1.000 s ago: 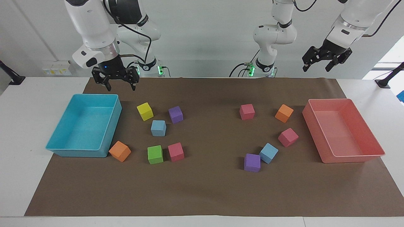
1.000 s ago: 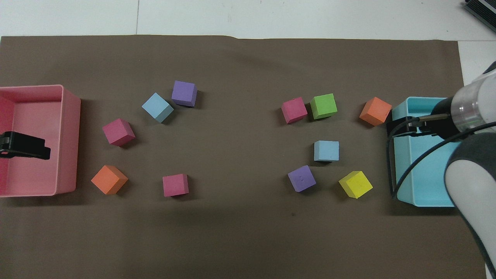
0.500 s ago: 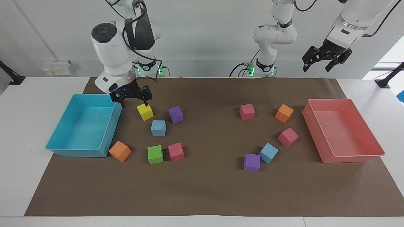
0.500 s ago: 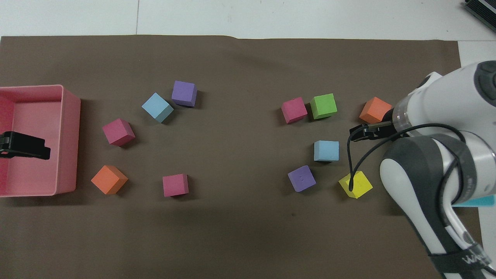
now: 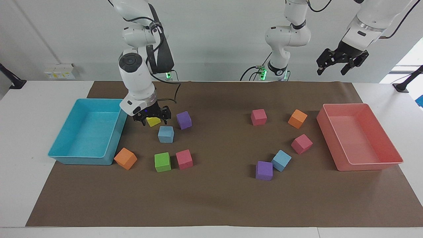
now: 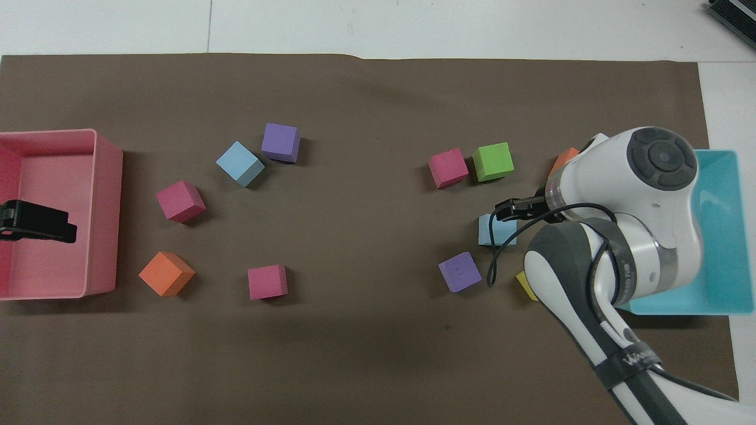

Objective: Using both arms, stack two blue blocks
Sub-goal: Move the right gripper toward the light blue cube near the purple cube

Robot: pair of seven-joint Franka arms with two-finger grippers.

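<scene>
The blue block [image 5: 165, 135] beside the yellow cube stands free and square to my open fingers, so I'll keep moving my right gripper toward it [image 6: 497, 231] until they straddle it.
One blue block [image 5: 166, 134] [image 6: 493, 233] lies toward the right arm's end of the table, among other coloured cubes. My right gripper [image 5: 154, 118] hangs open and low about over the first blue block, holding nothing. In the overhead view the right arm covers part of this block. A second blue block [image 5: 281, 160] [image 6: 240, 164] rests toward the left arm's end, touching a purple cube [image 5: 264, 170]. High over the pink tray [image 5: 370, 166], my left gripper [image 5: 332, 67] [image 6: 38, 223] waits open and empty.
A turquoise tray [image 5: 66, 159] stands at the right arm's end. Around the first blue block lie yellow, purple [image 5: 183, 119], green [image 5: 162, 162], pink [image 5: 184, 159] and orange [image 5: 125, 158] cubes. Two pink cubes [image 5: 258, 117] [image 5: 301, 143] and an orange one [image 5: 297, 118] lie near the pink tray.
My right gripper has dropped from near the turquoise tray and moved toward the table's middle, about over the first blue block. The left arm and all the cubes have stayed put.
</scene>
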